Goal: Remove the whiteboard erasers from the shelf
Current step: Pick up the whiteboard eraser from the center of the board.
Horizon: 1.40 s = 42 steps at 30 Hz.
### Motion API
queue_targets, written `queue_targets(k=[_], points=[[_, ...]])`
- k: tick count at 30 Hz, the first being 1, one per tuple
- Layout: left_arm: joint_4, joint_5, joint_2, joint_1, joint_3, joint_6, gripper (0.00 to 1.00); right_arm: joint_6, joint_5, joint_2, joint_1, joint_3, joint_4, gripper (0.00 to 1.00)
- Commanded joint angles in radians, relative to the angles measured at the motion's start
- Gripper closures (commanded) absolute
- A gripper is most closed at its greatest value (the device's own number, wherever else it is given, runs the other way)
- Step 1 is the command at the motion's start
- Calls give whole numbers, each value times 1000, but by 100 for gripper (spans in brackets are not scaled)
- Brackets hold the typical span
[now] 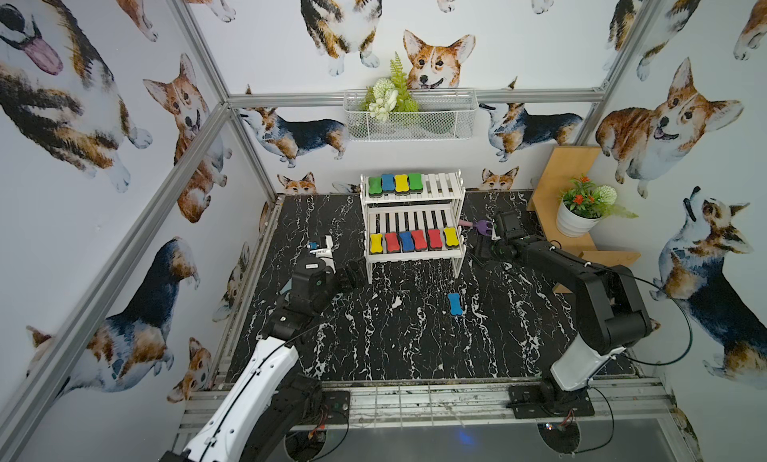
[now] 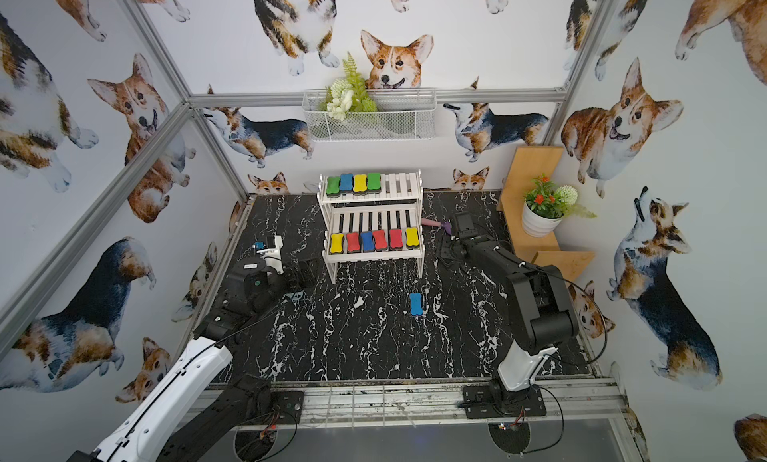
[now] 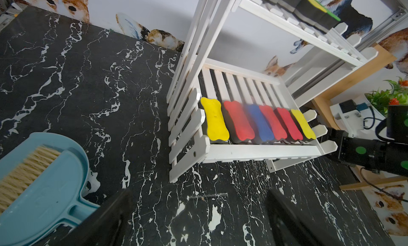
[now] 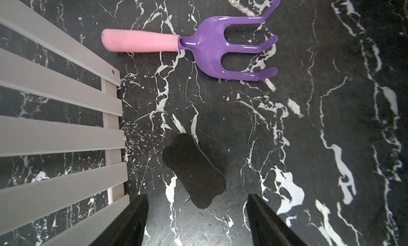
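The upturned eraser (image 4: 192, 166) is clear of the shelf and the toy fork and fits between the open fingers of my right gripper. So I keep moving down until the fingers are on either side of it (image 4: 204, 184).
The white shelf (image 1: 411, 257) stands at the back of the black marble table. Its upper tier holds several whiteboard erasers (image 1: 395, 183) and its lower tier a row of several more (image 3: 240, 123) in yellow, red and blue. A blue eraser (image 1: 455, 303) lies on the table in front of the shelf. Another eraser (image 4: 194, 171) lies felt side up on the table beside the shelf's right end. My right gripper (image 4: 196, 220) hovers open over it, both fingers apart from it. My left gripper (image 3: 198, 222) is open and empty, left of the shelf's lower tier.
A purple-and-pink toy fork (image 4: 198, 46) lies just beyond the upturned eraser. A blue dustpan with a brush (image 3: 44, 189) sits beside my left gripper. A tan stepped shelf (image 1: 556, 182) with a potted plant (image 1: 579, 215) fills the back right corner. A wire basket (image 1: 411, 115) hangs on the wall.
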Motion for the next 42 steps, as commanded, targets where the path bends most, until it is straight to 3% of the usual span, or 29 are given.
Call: queue_targets(k=[1,21,34,42], points=[[12,2,3,1,4,15,1,-72,12,48,-3,35,-36,23],[3,-6,26,1,7,10,1,-137,37,220,-1,145,-79,28],[5,7,36,1,6,5,1,-113,41,213,17,102,-30,31],[5,7,39,1,7,4,1,-87,-15,212,18,94,-19,43]])
